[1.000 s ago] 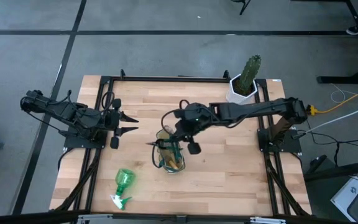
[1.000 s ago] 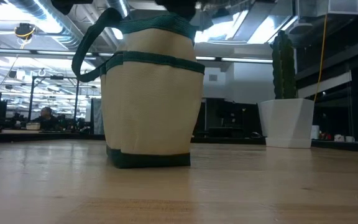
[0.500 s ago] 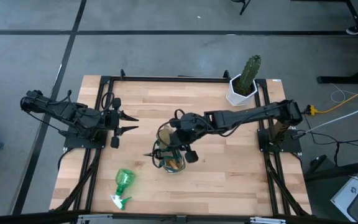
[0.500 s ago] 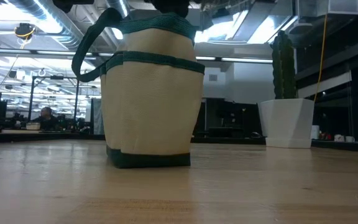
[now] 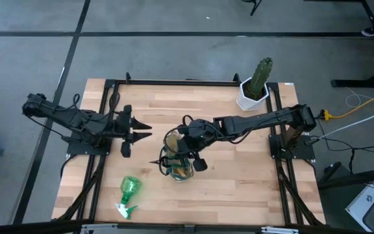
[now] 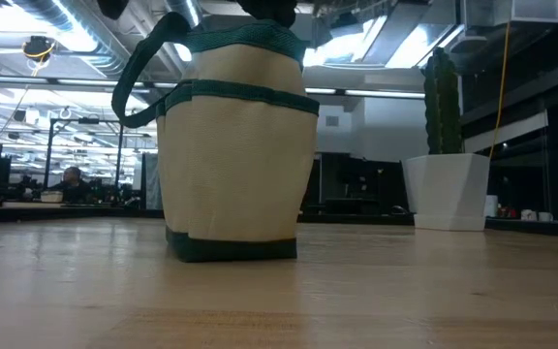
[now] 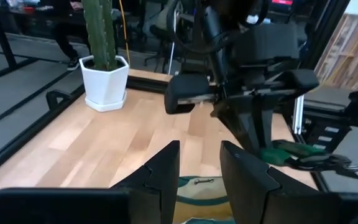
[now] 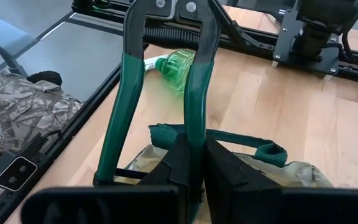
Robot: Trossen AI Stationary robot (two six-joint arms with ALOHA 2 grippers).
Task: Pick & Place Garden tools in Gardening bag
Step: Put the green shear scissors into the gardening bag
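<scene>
Next, I grip the shears near their spring (image 8: 204,55) with my left gripper, because the shears' blades (image 5: 155,162) stick out past the bag and my right gripper is at the end of a handle.
The cream gardening bag (image 5: 177,164) with green trim stands upright on its base at the table's middle; it also shows in the low view (image 6: 235,145). My right gripper (image 5: 186,151) hangs over the bag's mouth, shut on the pruning shears (image 8: 160,74), whose dark tip (image 5: 154,160) sticks out past the bag toward the table's left. The green spray bottle (image 5: 128,192) lies on its side near the front left. My left gripper (image 5: 147,130) is open and empty, left of the bag. The rake and trowel are not clearly seen. My right gripper pinches one green handle of the shears (image 8: 194,127) between its two fingers, near the handle's free end. The other handle (image 8: 114,124) stands free beside the fingers. The shears are lifted, reaching forward from the fingers over the bag's rim (image 8: 229,140).
A cactus in a white faceted pot (image 5: 255,88) stands at the table's far right; it also shows in the low view (image 6: 449,189). Black frame rails run along both sides of the table (image 5: 102,117). Bare wood lies near the front right of the bag.
My right gripper has gone slightly toward the table's near side with the shears, staying over the bag's mouth, and has then kept still. My left gripper has gone toward the table's right, nearer the bag, staying open.
</scene>
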